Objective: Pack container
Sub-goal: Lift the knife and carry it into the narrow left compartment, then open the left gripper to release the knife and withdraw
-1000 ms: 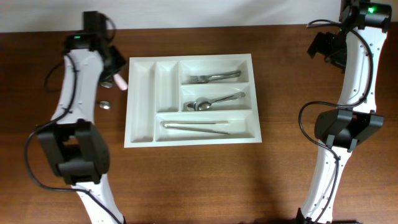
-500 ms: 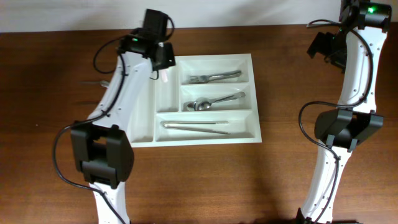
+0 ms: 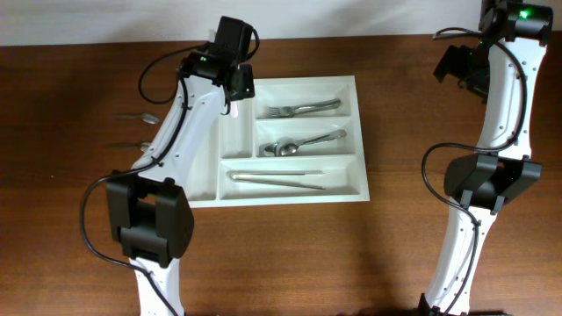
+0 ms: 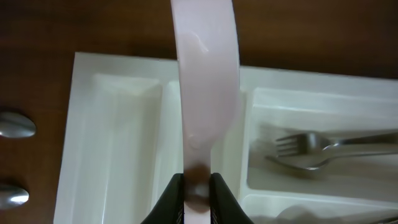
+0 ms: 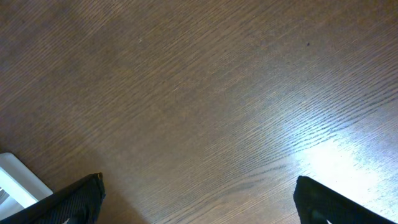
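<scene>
The pale pink utensil (image 4: 209,81) is lined up lengthwise along the container's empty narrow section (image 3: 235,139) next to the forks, so my left gripper goes on moving it down until it gets to the section's bottom.
The white container (image 3: 272,200) lies at the table's middle, with forks (image 3: 303,109), spoons (image 3: 303,141) and long steel pieces (image 3: 277,180) in its three horizontal compartments. My left gripper (image 3: 234,91) hangs over the top of the two narrow upright compartments. In the left wrist view it (image 4: 198,190) is shut on a flat pale pink utensil (image 4: 206,74) that points toward the container's far rim (image 4: 118,60), over the right one of the narrow compartments. My right gripper (image 3: 458,68) is open and empty above bare table at the far right (image 5: 199,190).
Two steel spoons lie on the table left of the container (image 3: 140,117) (image 3: 132,145), also seen in the left wrist view (image 4: 15,124) (image 4: 12,195). A fork (image 4: 323,146) shows in the upper right compartment. A container corner (image 5: 18,180) shows in the right wrist view.
My left arm has swung right from beside the container's left side to over its narrow compartments, carrying the pink utensil. The right arm has not moved.
</scene>
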Robot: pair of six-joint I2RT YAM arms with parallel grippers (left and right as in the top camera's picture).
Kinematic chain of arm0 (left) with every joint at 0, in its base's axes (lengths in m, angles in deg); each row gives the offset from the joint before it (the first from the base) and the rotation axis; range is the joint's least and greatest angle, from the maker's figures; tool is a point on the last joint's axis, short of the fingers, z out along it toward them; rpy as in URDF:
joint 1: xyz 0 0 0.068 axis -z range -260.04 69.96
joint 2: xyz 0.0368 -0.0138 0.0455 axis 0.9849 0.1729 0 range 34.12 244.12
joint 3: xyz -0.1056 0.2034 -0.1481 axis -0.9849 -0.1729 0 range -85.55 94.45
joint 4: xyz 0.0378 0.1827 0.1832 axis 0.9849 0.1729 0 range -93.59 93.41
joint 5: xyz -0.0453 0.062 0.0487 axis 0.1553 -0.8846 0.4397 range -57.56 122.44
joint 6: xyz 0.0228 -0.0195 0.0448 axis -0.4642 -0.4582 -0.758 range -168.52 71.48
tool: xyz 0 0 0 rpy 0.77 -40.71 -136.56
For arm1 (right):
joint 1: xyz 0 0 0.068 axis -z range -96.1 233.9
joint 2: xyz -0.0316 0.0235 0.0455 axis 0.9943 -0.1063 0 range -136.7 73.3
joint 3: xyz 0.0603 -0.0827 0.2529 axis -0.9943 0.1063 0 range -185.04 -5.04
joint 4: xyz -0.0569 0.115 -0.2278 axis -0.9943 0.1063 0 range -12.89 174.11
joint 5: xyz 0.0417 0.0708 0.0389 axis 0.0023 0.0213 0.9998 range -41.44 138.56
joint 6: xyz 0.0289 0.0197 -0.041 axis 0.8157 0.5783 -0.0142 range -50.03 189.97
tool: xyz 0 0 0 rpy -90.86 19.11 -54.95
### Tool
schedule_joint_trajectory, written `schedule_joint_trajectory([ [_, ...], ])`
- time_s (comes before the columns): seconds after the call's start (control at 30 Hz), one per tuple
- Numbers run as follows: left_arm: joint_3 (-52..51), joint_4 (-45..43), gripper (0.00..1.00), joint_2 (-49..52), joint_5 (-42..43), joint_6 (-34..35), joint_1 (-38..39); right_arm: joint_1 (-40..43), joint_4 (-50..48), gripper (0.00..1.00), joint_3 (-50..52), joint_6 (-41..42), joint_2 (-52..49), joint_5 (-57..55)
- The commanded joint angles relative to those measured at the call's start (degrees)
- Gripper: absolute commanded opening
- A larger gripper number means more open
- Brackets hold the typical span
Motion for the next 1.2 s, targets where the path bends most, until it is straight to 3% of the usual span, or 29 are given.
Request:
schedule_joint_trajectory([
  [0.0,-1.1,1.2,0.02,4.2,0.1,-0.4,-0.2,0.3,0.3,0.99,-0.9,-0.4,1.8,-0.1],
  [0.4,-1.1,2.6,0.02,9.3,1.0,-0.4,-0.2,0.3,0.3,0.99,-0.9,-0.4,1.8,-0.1],
  [1.07,-1.1,3.2,0.02,9.4,1.1,-0.4,-0.2,0.3,0.3,0.99,-0.9,-0.4,1.8,-0.1],
  [1.17,-0.9,3.0,0.36,9.4,0.9,-0.4,-0.2,0.3,0.3,0.99,-0.9,-0.4,1.8,-0.1],
])
